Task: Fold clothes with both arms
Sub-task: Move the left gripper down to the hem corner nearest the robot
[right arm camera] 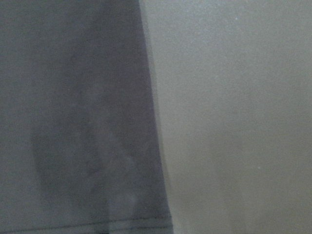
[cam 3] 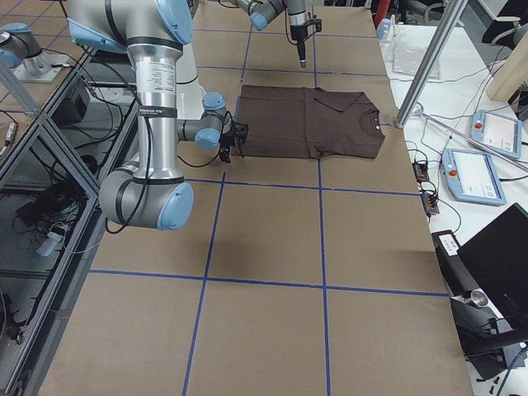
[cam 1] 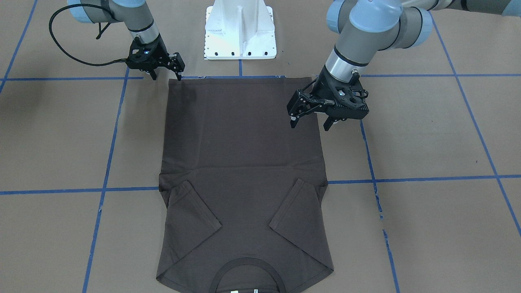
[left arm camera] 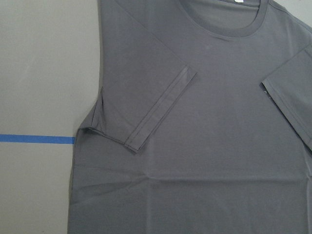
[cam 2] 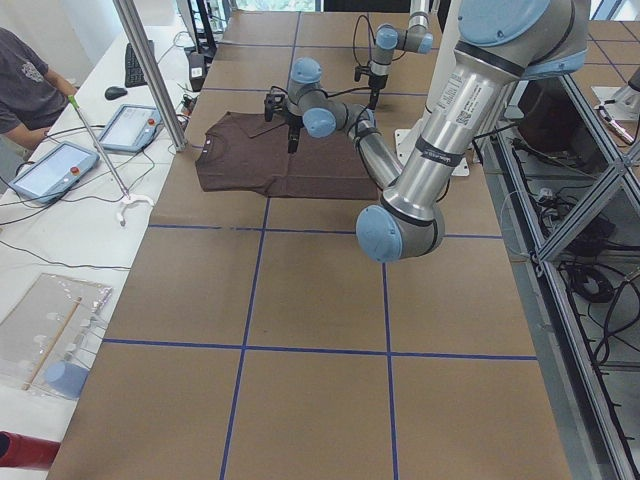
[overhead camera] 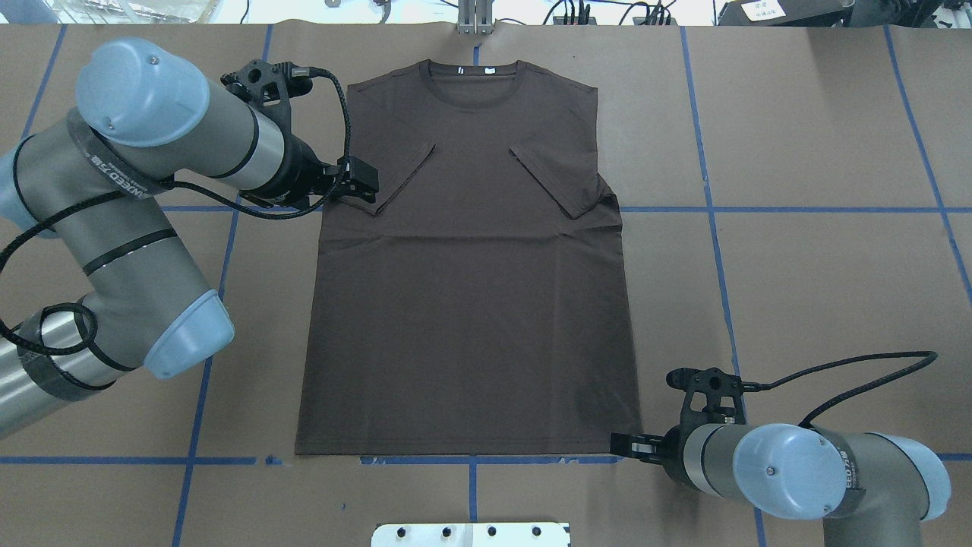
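Note:
The dark grey T-shirt (cam 1: 243, 132) will slide along with its sleeves still folded when I pull its hem, because the sleeves (cam 1: 191, 219) lie flat over the T-shirt's body.
The dark grey T-shirt (cam 1: 244, 162) lies flat on the table, collar (overhead camera: 472, 76) away from the robot, both sleeves folded in over the body. Its white neck label shows; no logo is visible. It also fills the left wrist view (left arm camera: 219, 146). My left gripper (cam 1: 310, 124) is open and empty, raised above the shirt's left side near the folded sleeve (overhead camera: 402, 178). My right gripper (cam 1: 166, 77) is open and empty, low beside the hem's right corner (overhead camera: 634, 437). The right wrist view shows that hem corner (right arm camera: 73, 122), blurred and close.
The white pedestal base (cam 1: 240, 32) stands just behind the hem. Blue tape lines (overhead camera: 759, 209) grid the brown table. An operator (cam 2: 25, 80), tablets and a metal pole (cam 2: 150, 70) are at the far side beyond the collar.

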`<action>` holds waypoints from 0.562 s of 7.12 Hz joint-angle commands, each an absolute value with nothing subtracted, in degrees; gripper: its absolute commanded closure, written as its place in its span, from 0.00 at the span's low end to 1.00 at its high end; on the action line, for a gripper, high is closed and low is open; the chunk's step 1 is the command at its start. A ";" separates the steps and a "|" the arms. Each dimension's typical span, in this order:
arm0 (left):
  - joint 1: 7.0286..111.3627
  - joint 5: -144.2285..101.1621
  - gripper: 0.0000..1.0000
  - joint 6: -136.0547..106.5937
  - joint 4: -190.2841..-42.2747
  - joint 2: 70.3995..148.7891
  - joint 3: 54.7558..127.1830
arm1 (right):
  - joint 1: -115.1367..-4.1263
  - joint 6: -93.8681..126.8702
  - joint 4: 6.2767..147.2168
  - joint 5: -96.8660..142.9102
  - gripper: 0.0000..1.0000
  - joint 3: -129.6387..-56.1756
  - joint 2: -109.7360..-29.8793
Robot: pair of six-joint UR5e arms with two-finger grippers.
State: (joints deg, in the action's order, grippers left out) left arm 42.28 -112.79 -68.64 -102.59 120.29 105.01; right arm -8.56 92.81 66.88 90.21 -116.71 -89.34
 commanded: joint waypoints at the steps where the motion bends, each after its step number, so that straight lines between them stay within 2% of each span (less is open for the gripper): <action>1: 42.01 -112.76 0.00 -68.64 -102.66 120.23 104.94 | -8.53 92.81 66.88 90.35 0.33 -116.81 -88.95; 2: 41.84 -112.76 0.00 -68.64 -102.66 120.23 104.94 | -8.53 92.81 66.88 91.05 0.50 -117.07 -88.86; 3: 41.57 -112.68 0.00 -68.64 -102.66 120.15 104.85 | -8.53 92.81 66.88 91.23 0.60 -116.98 -88.86; 4: 41.49 -112.76 0.00 -68.73 -102.66 120.15 104.77 | -8.61 92.81 66.88 91.32 0.63 -116.98 -88.86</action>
